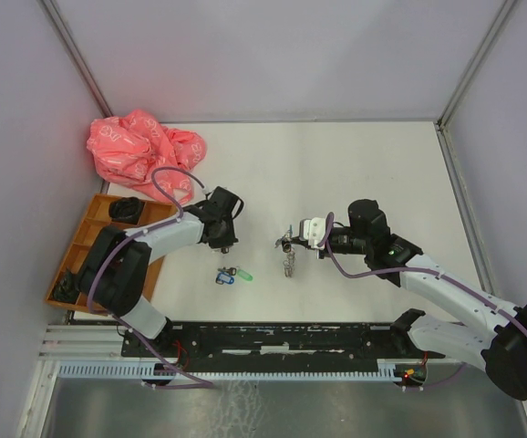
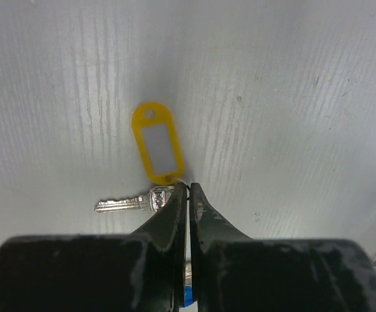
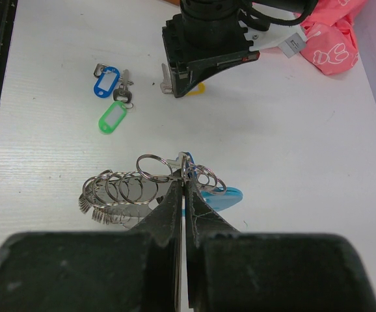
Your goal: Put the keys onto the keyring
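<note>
The left gripper's fingers are closed on the small ring (image 2: 184, 182) next to the yellow tag, so the robot should lift the key and tag by it next, and open the fingers only after setting them back down.
A silver key (image 2: 120, 205) with a yellow tag (image 2: 157, 144) lies flat on the white table. My left gripper (image 2: 188, 186) is shut on the small ring that joins key and tag. In the top view the left gripper (image 1: 227, 241) points down at the table. To its right, my right gripper (image 3: 185, 174) is shut on the keyring (image 3: 120, 188), a bunch of silver rings with a light-blue part (image 3: 226, 198), held well above the table. Two more keys, one with a blue tag (image 3: 107, 81) and one with a green tag (image 3: 113, 119), lie together nearer the front edge.
A crumpled pink plastic bag (image 1: 140, 151) lies at the back left. An orange compartment tray (image 1: 90, 245) with dark items stands along the left side under the left arm. A black rail (image 1: 273, 336) runs along the near edge.
</note>
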Available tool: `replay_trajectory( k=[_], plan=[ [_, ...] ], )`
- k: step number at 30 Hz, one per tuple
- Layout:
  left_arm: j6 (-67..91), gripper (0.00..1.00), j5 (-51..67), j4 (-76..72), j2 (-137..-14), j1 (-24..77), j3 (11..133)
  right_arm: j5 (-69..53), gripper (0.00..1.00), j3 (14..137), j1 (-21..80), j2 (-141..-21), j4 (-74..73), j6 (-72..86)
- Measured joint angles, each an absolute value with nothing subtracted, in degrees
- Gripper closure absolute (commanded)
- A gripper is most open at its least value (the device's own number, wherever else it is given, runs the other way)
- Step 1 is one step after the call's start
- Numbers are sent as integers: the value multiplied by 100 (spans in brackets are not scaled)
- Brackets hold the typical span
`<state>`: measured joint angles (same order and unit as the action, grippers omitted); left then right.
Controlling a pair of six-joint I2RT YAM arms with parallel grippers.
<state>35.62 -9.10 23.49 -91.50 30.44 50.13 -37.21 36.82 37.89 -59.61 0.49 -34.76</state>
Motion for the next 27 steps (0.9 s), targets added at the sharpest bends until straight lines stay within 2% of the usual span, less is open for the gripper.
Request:
replay_trajectory(
  k=[16,27],
  plan=[
    [3485,97,-274,1754,-8047,2998,4700,-3721,99,3682,3787,-5955,49,-3476],
    [3579,97,342,1188,-7981,2998,3962,-3721,99,3682,3787,-5955,45,-3476]
  ],
)
